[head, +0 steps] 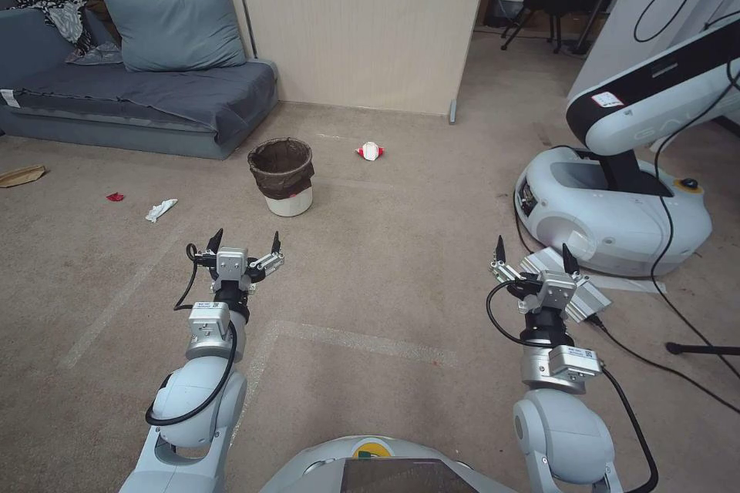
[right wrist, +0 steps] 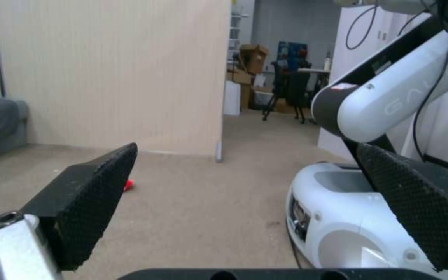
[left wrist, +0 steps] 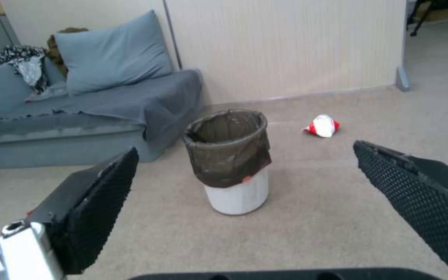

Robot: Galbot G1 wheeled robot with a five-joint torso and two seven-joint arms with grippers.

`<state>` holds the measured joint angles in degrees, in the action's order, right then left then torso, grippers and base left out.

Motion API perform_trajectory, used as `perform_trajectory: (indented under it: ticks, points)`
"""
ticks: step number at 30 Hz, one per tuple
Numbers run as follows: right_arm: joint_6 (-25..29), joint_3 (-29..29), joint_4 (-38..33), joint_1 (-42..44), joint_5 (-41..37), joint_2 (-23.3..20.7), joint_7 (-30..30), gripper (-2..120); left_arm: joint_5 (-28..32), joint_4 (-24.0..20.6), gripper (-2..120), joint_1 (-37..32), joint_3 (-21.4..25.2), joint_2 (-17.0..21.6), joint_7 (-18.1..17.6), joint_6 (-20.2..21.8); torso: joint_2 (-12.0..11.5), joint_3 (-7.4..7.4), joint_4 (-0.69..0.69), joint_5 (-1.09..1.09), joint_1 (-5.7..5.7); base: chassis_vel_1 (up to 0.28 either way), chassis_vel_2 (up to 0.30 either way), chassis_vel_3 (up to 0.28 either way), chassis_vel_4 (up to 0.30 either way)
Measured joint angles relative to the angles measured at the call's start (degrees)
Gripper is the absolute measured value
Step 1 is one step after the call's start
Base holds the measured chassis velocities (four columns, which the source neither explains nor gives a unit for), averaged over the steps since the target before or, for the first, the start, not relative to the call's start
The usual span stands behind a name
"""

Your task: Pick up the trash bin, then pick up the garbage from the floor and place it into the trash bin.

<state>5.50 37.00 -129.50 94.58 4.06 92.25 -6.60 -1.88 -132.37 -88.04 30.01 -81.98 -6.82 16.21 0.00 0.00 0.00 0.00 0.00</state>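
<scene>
My gripper will lift the trash bin, and the bag will stay wrapped over the trash bin's rim [head: 250, 159], because the dark bag folds far down [head: 283, 186] outside the trash bin.
The trash bin [head: 282, 179], white with a dark bag folded over its rim, stands upright on the beige carpet floor [head: 385, 246] near the sofa; the left wrist view has the bin [left wrist: 231, 165] straight ahead. Garbage lies scattered: a red-and-white crumpled carton [head: 371, 151] right of the bin, a white tissue wad [head: 160, 209], a red scrap [head: 115, 197] and a flat brown paper bag [head: 21, 175] to its left. My left gripper [head: 245, 241] hangs open, short of the bin. My right gripper [head: 533, 252] is open too, out to the right, holding nothing.
A grey sofa [head: 146, 96] with a cushion lines the back left. A beige partition wall [head: 362, 23] stands behind the bin. Another white robot base [head: 609, 208] with cables and a tripod leg [head: 701, 349] occupies the right side.
</scene>
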Motion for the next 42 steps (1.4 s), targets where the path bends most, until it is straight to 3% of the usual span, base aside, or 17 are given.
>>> perform_trajectory:
  ticks: [25,42]
  points:
    - [1.09,-0.17,1.19,0.17,0.65,-0.1,2.38,100,-1.49,0.73,100,-0.29,0.08,-0.37,0.44,-0.59,0.0,-0.01,-0.01,0.0,0.0,-0.003,0.005,0.006,-0.005]
    - [1.56,-0.09,1.29,0.09,0.66,-0.11,2.98,100,-1.87,0.76,100,-0.32,0.05,-0.47,0.58,-0.7,0.01,0.01,0.0,0.02,0.0,-0.199,0.206,0.21,-0.203]
